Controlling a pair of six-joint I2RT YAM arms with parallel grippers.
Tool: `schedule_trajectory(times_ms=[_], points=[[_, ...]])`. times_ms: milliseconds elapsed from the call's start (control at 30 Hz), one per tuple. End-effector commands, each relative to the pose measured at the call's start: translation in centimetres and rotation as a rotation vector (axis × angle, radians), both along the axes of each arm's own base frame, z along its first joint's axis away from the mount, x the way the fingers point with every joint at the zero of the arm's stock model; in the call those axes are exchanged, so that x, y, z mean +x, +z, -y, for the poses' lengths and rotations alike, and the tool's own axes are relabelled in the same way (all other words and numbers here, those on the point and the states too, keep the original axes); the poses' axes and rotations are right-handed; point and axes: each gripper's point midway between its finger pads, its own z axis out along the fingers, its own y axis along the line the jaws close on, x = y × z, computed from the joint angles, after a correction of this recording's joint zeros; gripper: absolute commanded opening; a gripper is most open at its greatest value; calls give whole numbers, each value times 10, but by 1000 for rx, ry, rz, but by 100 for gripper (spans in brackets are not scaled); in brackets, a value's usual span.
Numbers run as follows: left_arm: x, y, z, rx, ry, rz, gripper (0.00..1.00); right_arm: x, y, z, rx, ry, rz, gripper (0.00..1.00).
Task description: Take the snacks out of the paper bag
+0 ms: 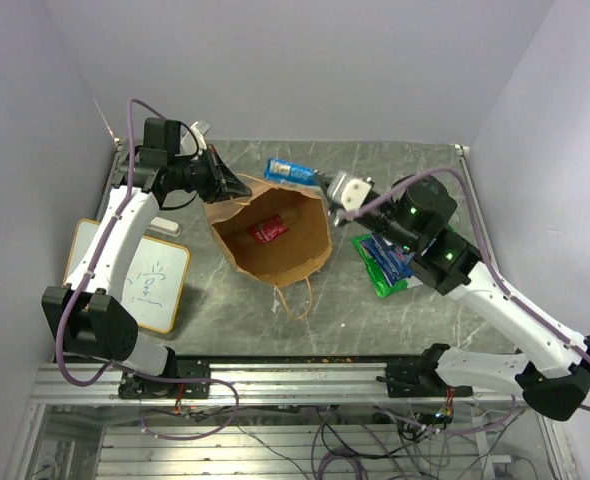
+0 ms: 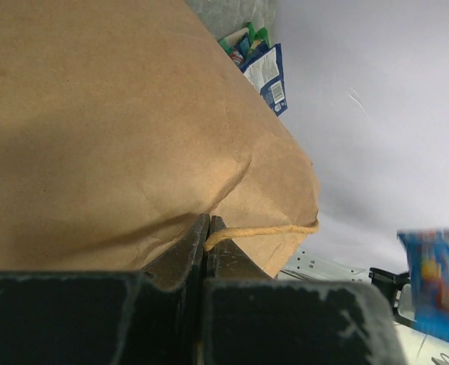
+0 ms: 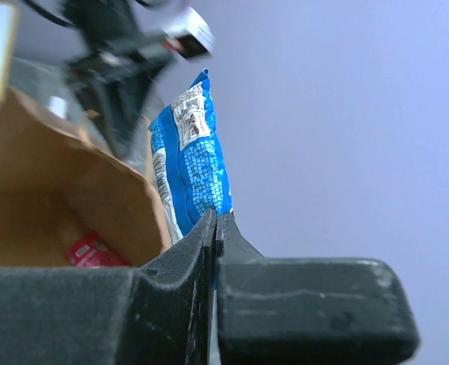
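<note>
The blue packet (image 1: 291,172) is clear of the paper bag's rim, so my right gripper should go on toward the pile of packets (image 1: 386,263) beside the bag before it lets go of it there.
The brown paper bag (image 1: 275,235) stands open at mid-table; a small red packet (image 1: 269,231) lies inside it, also seen in the right wrist view (image 3: 93,251). My left gripper (image 1: 237,186) is shut on the bag's rim by its string handle (image 2: 262,230) at the bag's far left. My right gripper (image 1: 315,181) is shut on a blue packet (image 1: 288,171), holding it in the air at the bag's far right corner; the packet stands up from the jaws (image 3: 190,171). A green-white packet and blue packets (image 1: 383,260) lie right of the bag.
A small whiteboard (image 1: 140,270) lies at the left, under the left arm. The bag's other string handle (image 1: 297,298) hangs toward the near edge. Purple walls close the table's back and sides. A metal rail (image 1: 295,375) runs along the near edge.
</note>
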Motion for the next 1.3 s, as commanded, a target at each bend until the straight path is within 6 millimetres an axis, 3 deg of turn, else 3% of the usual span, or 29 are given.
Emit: schedule_trajectory(times_ms=[0,100,167,400,467,600,733,933,1100,1267], points=[[0,12,-2,-14,-4,44,7,62,-5,47,198,-343,-196,0],[-1,13,-2,-15,-5,48,7,96,-37,98,350,-620,-394,0],[-1,12,-1,-17,-5,46,7,107,-59,129,438,-773,-495,0],[0,12,0,-21,-5,45,7,110,-140,219,677,-1118,-745,0],[0,10,0,-21,-5,39,7,108,-156,234,732,-1134,-828,0],[0,8,1,-20,-10,35,7,104,-209,261,767,-1173,-1047,0],[1,7,5,-25,-17,35,7,105,-227,265,739,-1139,-1101,0],[-1,10,5,-16,-24,44,7,106,-270,298,777,-1180,-1315,0],[-1,11,6,-11,-33,49,7,106,-283,305,832,-1157,-1359,0],[0,11,7,0,-36,54,7,94,-299,324,829,-1281,-1340,0]])
